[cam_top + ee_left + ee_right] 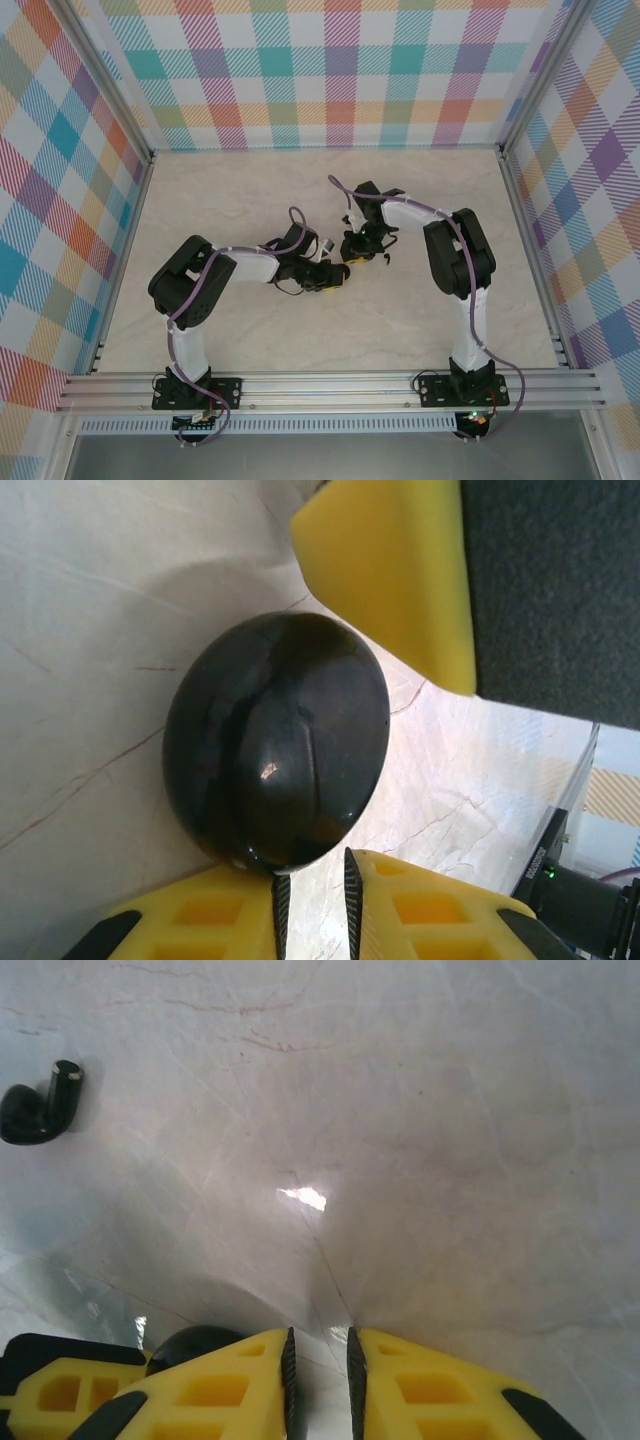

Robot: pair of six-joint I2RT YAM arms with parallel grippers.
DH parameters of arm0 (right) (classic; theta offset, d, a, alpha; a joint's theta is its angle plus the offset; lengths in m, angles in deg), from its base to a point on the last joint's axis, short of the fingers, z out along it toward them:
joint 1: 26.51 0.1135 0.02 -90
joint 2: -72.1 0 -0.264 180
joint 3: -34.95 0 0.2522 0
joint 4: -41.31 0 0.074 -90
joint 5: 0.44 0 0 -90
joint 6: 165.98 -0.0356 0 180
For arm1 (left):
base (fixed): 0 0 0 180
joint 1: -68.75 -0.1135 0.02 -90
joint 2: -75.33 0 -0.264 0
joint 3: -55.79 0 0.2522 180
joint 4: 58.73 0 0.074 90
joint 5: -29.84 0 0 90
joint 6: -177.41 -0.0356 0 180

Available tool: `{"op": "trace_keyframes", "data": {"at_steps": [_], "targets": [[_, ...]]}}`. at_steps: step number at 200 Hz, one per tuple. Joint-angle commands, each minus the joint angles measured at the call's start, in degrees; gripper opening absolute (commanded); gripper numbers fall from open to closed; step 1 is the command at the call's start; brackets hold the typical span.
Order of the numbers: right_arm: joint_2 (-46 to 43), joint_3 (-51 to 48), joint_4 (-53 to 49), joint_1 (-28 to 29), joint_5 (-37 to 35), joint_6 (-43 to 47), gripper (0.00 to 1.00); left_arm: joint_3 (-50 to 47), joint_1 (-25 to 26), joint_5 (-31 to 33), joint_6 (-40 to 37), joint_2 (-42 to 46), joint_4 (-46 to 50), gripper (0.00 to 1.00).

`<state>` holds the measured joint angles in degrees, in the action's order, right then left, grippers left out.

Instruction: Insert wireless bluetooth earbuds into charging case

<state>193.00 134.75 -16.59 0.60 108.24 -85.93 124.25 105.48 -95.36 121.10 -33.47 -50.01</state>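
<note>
My left gripper's fingers are only part open and the end of one touches the charging case's rim (pixel 258 864), so next my left gripper moves back and opens wide before it reaches for the case (pixel 278 742).
A glossy black round charging case (pixel 275 740) lies shut on the marble table, right in front of my left gripper (pixel 312 865). Its rim touches the tip of one finger. The left jaws stand part open with nothing between them. My right gripper (pixel 320 1335) is also part open and empty, close above the table. The case (pixel 195 1345) peeks out behind its left finger. One black earbud (pixel 35 1110) lies alone on the table, ahead and to the left. From above, both grippers (pixel 338 272) (pixel 358 253) meet at mid-table.
A yellow finger of the right gripper (pixel 390 580) hangs just beyond the case in the left wrist view. The marble tabletop (pixel 250 200) is walled by checked panels (pixel 330 70) at the back and sides. A metal rail (pixel 330 385) runs along the near edge.
</note>
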Motion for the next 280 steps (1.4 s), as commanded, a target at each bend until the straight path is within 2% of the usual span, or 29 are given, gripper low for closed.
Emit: {"op": "trace_keyframes", "data": {"at_steps": [1, 45, 101, 122, 149, 185, 213, 280], "targets": [[-2.2, -0.5, -3.5, 0.2, -2.0, 1.0, 0.24, 0.9, 0.3, 5.6, -2.6, 1.9, 5.1, 0.23], [-3.1, -1.1, -4.1, 0.2, -2.6, 1.0, 0.24, 1.3, 0.3, 10.0, -4.2, 4.0, 9.2, 0.23], [-4.9, -2.4, -3.8, 0.1, -3.1, 0.8, 0.25, 1.6, 0.3, 10.6, -4.6, 4.8, 10.0, 0.24], [-6.1, -2.6, -3.9, 0.0, -5.4, 0.4, 0.26, 1.6, 0.2, 12.9, -5.4, 6.6, 12.2, 0.26], [-7.7, -2.4, -2.9, -0.2, -4.8, 0.8, 0.27, 0.2, 0.0, 14.8, -5.5, 9.8, 13.2, 0.28], [-4.8, 1.5, -4.1, -0.3, 2.0, 4.2, 0.32, -2.0, 0.0, 10.8, -3.2, 12.4, 8.0, 0.33], [-1.3, 4.5, -5.5, -0.2, 3.6, 5.3, 0.35, -3.8, 0.0, 5.2, 0.6, 10.7, 1.0, 0.33], [4.5, 10.1, -8.3, 0.4, 1.1, 5.2, 0.33, -4.1, 0.7, -0.1, 4.8, 5.0, -6.4, 0.31]]}}
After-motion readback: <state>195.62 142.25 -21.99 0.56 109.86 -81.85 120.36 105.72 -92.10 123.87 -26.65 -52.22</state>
